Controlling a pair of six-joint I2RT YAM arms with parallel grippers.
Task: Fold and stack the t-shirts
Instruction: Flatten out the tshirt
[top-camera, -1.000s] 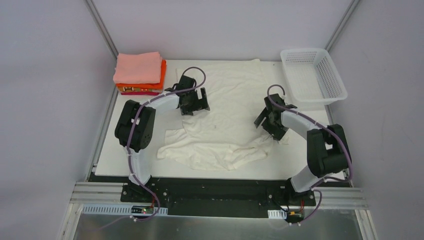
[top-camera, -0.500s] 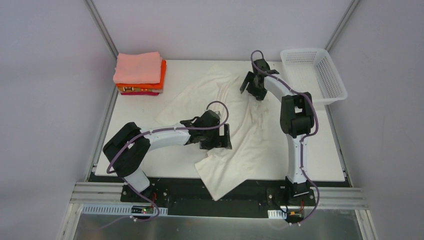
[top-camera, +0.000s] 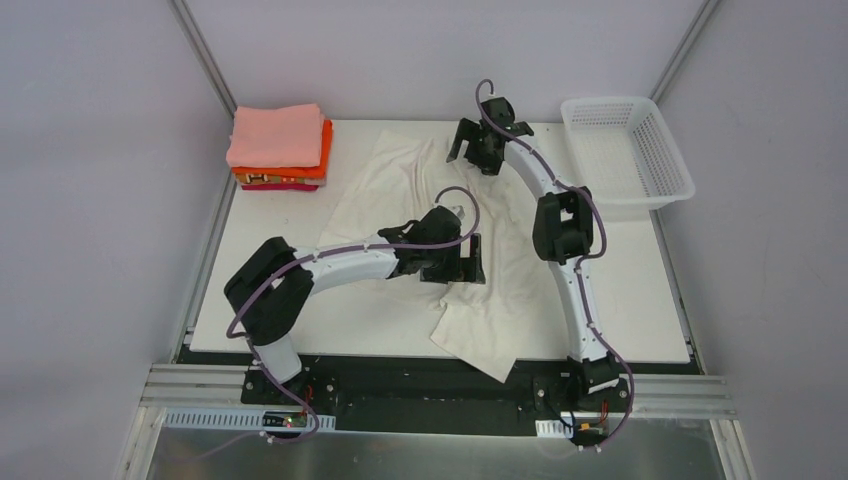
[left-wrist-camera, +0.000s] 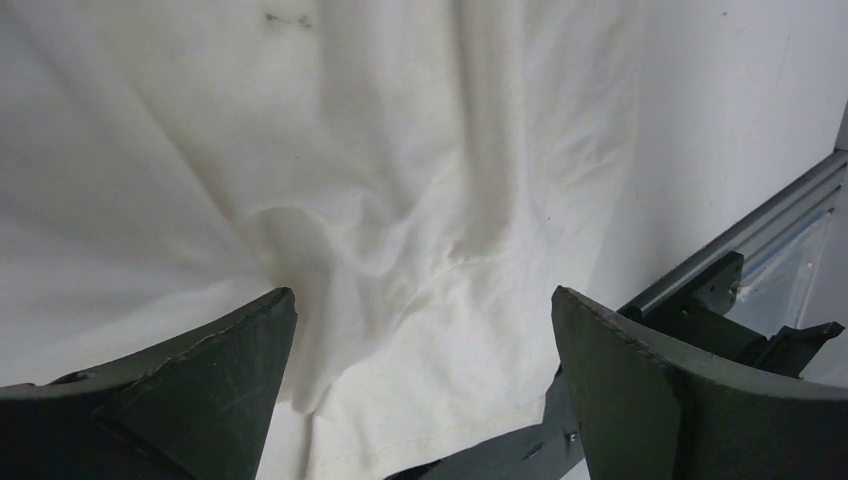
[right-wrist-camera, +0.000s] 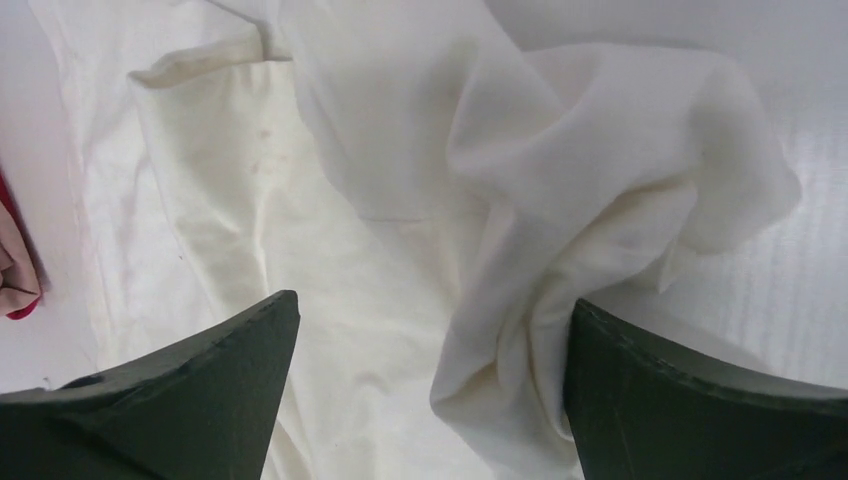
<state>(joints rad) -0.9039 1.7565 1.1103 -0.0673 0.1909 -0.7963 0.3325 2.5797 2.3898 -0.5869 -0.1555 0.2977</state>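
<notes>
The cream-white t-shirt's far end (right-wrist-camera: 610, 170) lies bunched up next to my right gripper, which should spread the fabric out toward the basket's side (top-camera: 528, 228) before I fold.
A cream-white t-shirt (top-camera: 400, 185) lies crumpled diagonally across the table, from the far middle to the near edge, where a corner hangs over. It fills the left wrist view (left-wrist-camera: 400, 200) and the right wrist view (right-wrist-camera: 400, 200). My left gripper (top-camera: 462, 268) is open over the shirt's middle, holding nothing. My right gripper (top-camera: 474, 158) is open above the bunched far end of the shirt. A folded stack sits at the far left corner: salmon-pink t-shirt (top-camera: 275, 135) on top, orange (top-camera: 322, 160) below it, magenta (top-camera: 285, 186) at the bottom.
A white lattice basket (top-camera: 625, 150) stands at the far right corner. The table (top-camera: 620, 300) is white, with a black rail along its near edge (left-wrist-camera: 720, 290). Grey walls close in the sides and back.
My left gripper has moved right and a little farther along the shirt. My right gripper has moved left and farther back. The shirt has been dragged right, its near corner shifted along the edge.
</notes>
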